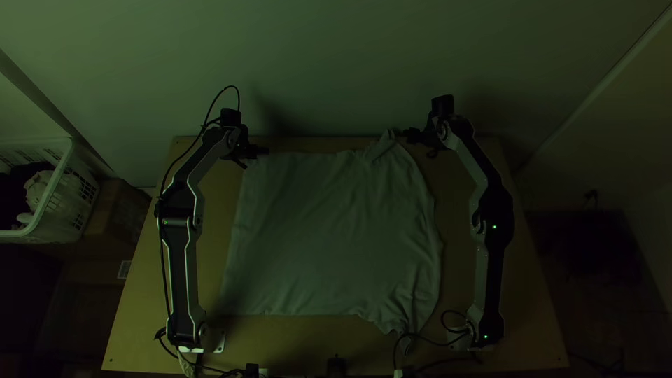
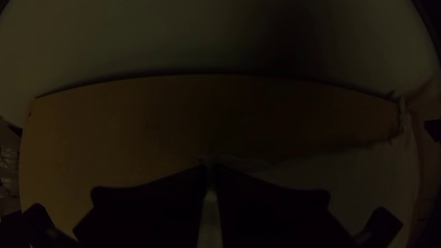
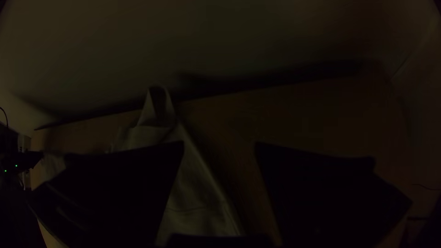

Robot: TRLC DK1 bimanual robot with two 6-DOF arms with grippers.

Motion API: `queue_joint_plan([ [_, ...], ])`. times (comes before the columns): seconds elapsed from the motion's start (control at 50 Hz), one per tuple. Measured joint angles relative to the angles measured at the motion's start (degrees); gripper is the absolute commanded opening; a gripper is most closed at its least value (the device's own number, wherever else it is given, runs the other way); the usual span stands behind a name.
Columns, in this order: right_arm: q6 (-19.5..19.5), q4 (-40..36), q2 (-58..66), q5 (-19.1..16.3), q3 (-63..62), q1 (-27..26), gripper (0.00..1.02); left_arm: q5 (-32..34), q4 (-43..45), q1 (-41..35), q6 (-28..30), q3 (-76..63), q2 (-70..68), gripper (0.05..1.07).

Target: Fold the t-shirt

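I expect the t-shirt's far side to fold over while the rest stays flat when I carry it, because the sleeve end is limp and puckered.
The pale t-shirt lies spread over the middle of the table, with wrinkles along its right side. My left gripper is at its upper left corner. In the left wrist view, the left gripper is shut on a bit of the t-shirt. Close beside the raised, puckered sleeve end at the table's far edge is my right gripper. Seen from its own wrist, the right gripper stands open, its fingers wide apart, and the t-shirt passes below one of them.
The wooden table ends at a pale wall along its far side. Bare wood shows left and right of the cloth. A white basket holding cloth stands off the table at left. Cables run along the near edge, beside the shirt's lower right corner.
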Motion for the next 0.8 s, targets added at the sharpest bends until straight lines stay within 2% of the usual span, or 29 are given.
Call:
queue_joint_plan([
  [0.64, 0.0, -1.55, 6.84, 0.04, 2.56, 1.99, 0.48, 0.02, -0.22, 0.13, -0.42, 0.2, 0.0, 0.08],
  [0.7, -0.02, -1.7, 7.02, 0.11, 2.56, 2.21, 0.38, 0.02, -0.22, 0.13, -0.42, 0.2, 0.0, 0.08],
  [0.8, -0.17, -1.9, 7.1, 0.24, 2.67, 2.51, 0.11, 0.02, -0.22, 0.13, -0.42, 0.2, 0.0, 0.08],
])
